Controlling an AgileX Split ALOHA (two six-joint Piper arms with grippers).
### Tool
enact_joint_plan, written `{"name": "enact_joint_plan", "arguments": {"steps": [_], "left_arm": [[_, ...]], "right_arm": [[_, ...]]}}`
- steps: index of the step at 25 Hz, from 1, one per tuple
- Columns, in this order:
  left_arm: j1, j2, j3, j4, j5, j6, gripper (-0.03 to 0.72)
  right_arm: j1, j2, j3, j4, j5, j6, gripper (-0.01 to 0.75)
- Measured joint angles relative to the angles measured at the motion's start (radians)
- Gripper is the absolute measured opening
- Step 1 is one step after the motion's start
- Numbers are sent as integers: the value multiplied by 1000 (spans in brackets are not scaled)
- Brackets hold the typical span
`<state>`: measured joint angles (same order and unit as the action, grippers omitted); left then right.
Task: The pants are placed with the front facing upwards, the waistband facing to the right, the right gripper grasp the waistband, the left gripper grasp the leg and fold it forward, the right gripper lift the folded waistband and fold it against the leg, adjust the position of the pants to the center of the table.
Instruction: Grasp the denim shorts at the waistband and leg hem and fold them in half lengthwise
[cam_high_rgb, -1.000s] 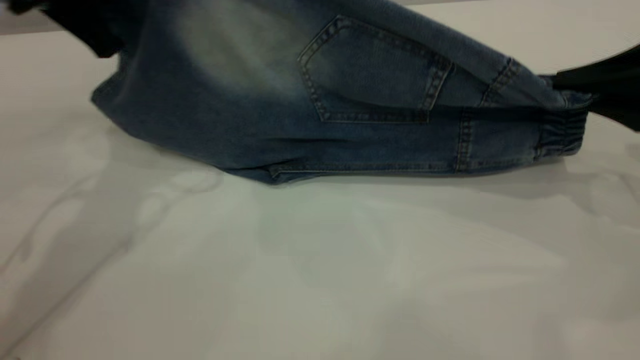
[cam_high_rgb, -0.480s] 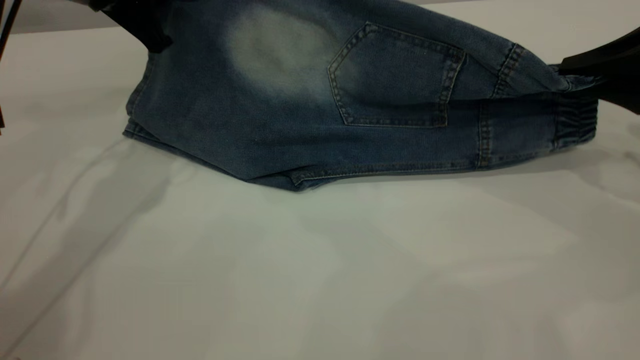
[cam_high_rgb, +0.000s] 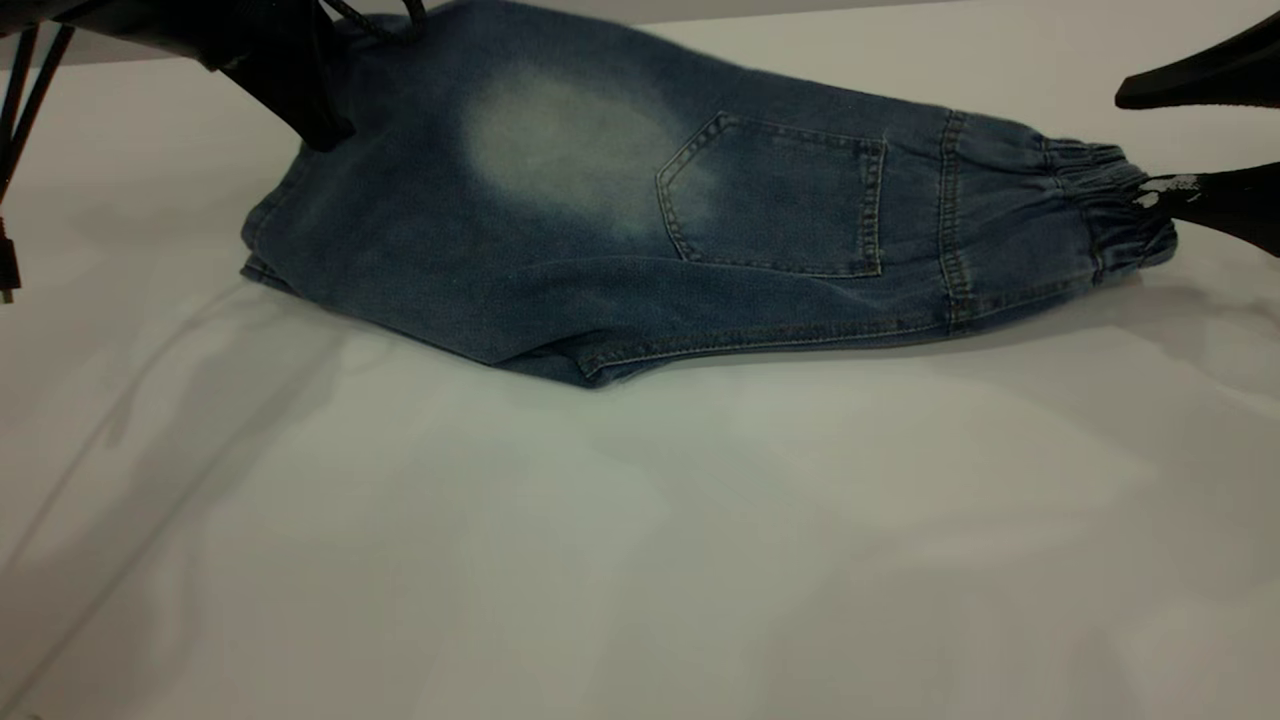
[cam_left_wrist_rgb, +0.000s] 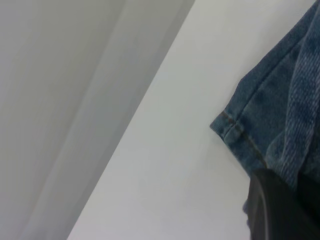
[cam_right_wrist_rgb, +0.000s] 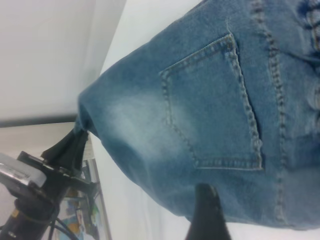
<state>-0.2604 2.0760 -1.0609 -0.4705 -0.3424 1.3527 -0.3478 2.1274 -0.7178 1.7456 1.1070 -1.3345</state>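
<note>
The crotch corner (cam_high_rgb: 594, 373) is about halfway along the pants. So the waistband will get to the leg hems when I fold it over.
The pants (cam_high_rgb: 560, 250) lie folded lengthwise on the table (cam_high_rgb: 640, 560), back pocket (cam_high_rgb: 780, 200) up, and also fill the right wrist view (cam_right_wrist_rgb: 210, 115). The waistband (cam_high_rgb: 1110, 200) points right. My right gripper (cam_high_rgb: 1130, 145) stands open at it, one finger above and the lower one touching the elastic edge; a single fingertip (cam_right_wrist_rgb: 206, 210) shows in its wrist view. My left gripper (cam_high_rgb: 305, 105) is at the far left leg end, shut on the leg hem (cam_left_wrist_rgb: 235, 130); its dark finger (cam_left_wrist_rgb: 280, 210) covers denim. From the right wrist the leg corner is drawn to a point in the left gripper (cam_right_wrist_rgb: 67, 150).
Bare white tabletop spreads in front of the pants. Black cables (cam_high_rgb: 20, 120) hang at the left edge. The table's far edge (cam_high_rgb: 800, 10) runs just behind the pants.
The lifted pants came down flat onto the table. My right gripper let go of the waistband and opened. The left gripper sank lower with the leg end.
</note>
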Motion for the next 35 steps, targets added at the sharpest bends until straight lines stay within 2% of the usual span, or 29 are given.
{"name": "enact_joint_plan", "arguments": {"steps": [7,10,13,18,22,27,35], "left_arm": [[0,19,0,0,-45,0,56],[0,24,0,0,-47,0,85],[0,31,0,0,-46,0,170],[0,36,0,-1,-47,-7,403],[0,36,0,-4,-50,-8,516],[-1,36,0,-4,-50,-9,527],[-1,36,0,-4,-52,-10,484]], "right_arm": [[0,0,4,-2,-2,-1,435],[0,0,4,-1,-12,40,435],[0,0,4,-53,-20,94,435],[1,0,4,-139,-125,188,437],[29,0,0,-156,-194,230,436],[60,40,-54,-112,-238,234,436],[60,124,-137,-100,-246,291,436]]}}
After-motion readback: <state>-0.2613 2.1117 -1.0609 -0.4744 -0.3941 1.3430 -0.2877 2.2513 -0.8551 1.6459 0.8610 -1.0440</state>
